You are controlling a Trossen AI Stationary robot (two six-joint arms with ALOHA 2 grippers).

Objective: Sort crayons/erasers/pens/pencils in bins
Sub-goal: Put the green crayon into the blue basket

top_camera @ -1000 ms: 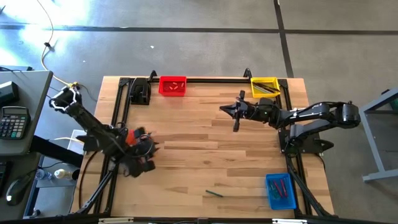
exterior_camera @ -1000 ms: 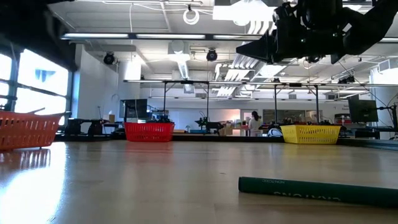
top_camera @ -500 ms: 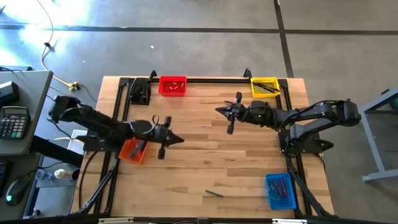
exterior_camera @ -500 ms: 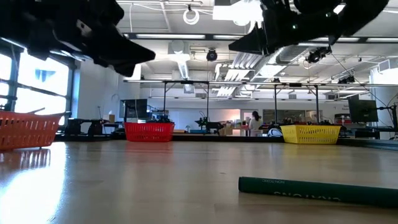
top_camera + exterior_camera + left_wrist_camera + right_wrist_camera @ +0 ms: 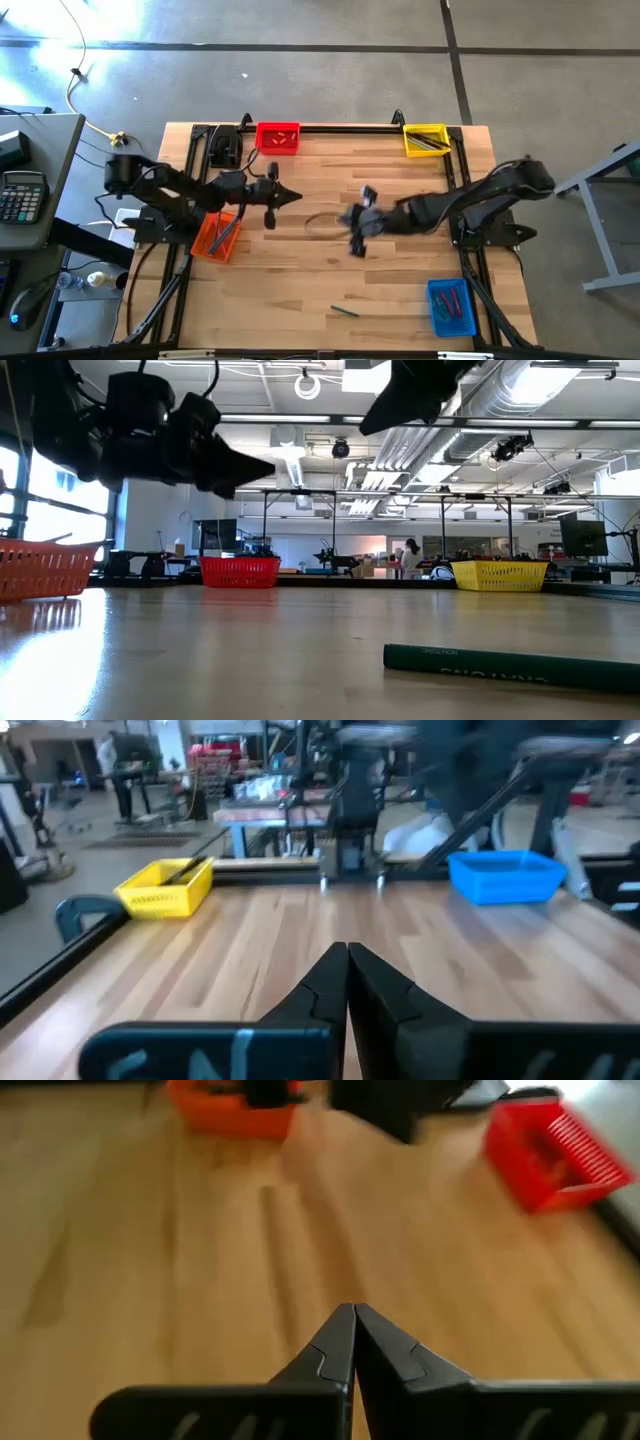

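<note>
The blue bin [image 5: 451, 307] for the green crayon is far away from my left gripper. Next, I take the green crayon [image 5: 345, 311] with my right gripper and carry it there.
A green crayon [image 5: 345, 311] lies flat on the table near its near edge, and shows close in the low view [image 5: 510, 663]. My left gripper [image 5: 297, 196] is shut and empty above the table, right of the orange bin [image 5: 215, 236]; its closed fingers show in the left wrist view [image 5: 347, 955]. My right gripper [image 5: 350, 224] is shut and empty above the table's middle, its fingers closed in the right wrist view [image 5: 354, 1312]. The red bin [image 5: 278, 138] and yellow bin [image 5: 425, 139] stand at the far edge. The blue bin [image 5: 451, 306] stands at the near right corner.
The orange bin holds dark sticks, the yellow bin dark thin sticks, the blue bin pink and green sticks, the red bin small orange pieces. A black frame rail [image 5: 350, 127] runs along the table's far edge and sides. Bare wood lies between the two grippers.
My left gripper has swung from over the orange bin toward the table's right and then toward the far edge, turning to point right. My right gripper has moved from the far middle toward the near edge and a little left. The crayon has not moved.
</note>
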